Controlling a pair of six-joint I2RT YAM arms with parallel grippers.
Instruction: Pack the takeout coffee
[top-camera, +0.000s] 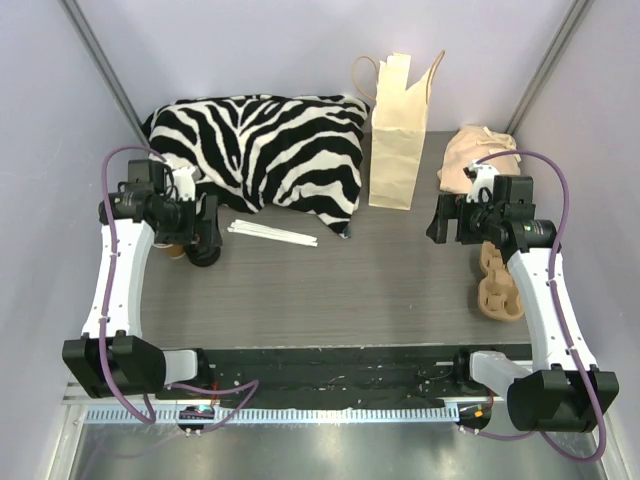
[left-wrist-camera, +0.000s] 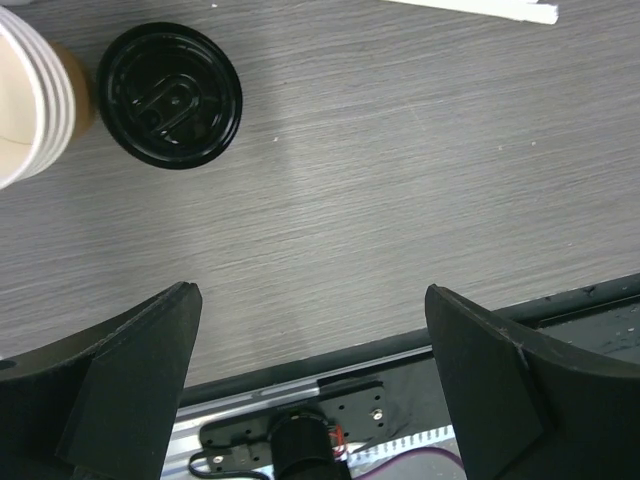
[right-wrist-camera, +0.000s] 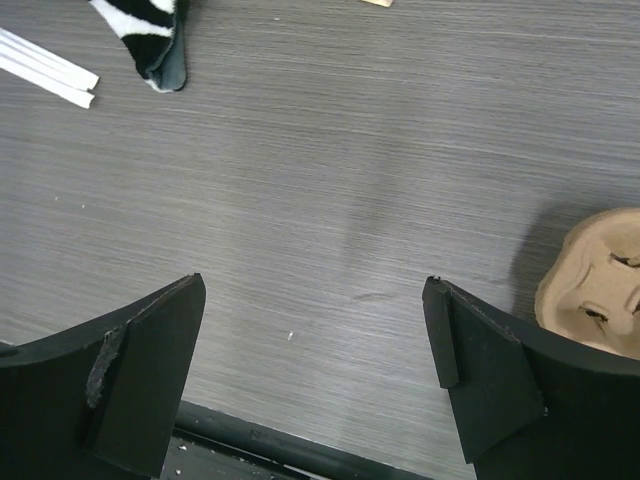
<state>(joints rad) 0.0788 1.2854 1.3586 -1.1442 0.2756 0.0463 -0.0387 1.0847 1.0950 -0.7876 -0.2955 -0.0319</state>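
Note:
My left gripper should keep nearing the brown cup until its fingers straddle the cup's rim (left-wrist-camera: 47, 150), since it stands upright, its white rim (left-wrist-camera: 57, 95) clear above the black lid.
The takeout coffee (left-wrist-camera: 78, 100), a stack of nested brown kraft-paper cups with white rolled rims and an open cream inside, stands at the far left of the table; from above the stack (top-camera: 172, 249) is half hidden under the left arm. A flat black lid (left-wrist-camera: 170, 95) lies right beside it on the table. My left gripper (left-wrist-camera: 311, 291) hangs open over bare table next to the lid (top-camera: 205, 259), holding nothing. My right gripper (right-wrist-camera: 313, 283) is open too, above bare table on the right side. From above, the left gripper (top-camera: 207, 232) and right gripper (top-camera: 443, 220) are far apart.
A tan paper bag (top-camera: 398, 140) stands upright at the back centre. A zebra-print cloth (top-camera: 265, 145) lies back left, with white sticks (top-camera: 272, 233) in front of it. A cardboard cup carrier (top-camera: 500, 287) lies under the right arm, and a pinkish cloth (top-camera: 478, 150) behind it.

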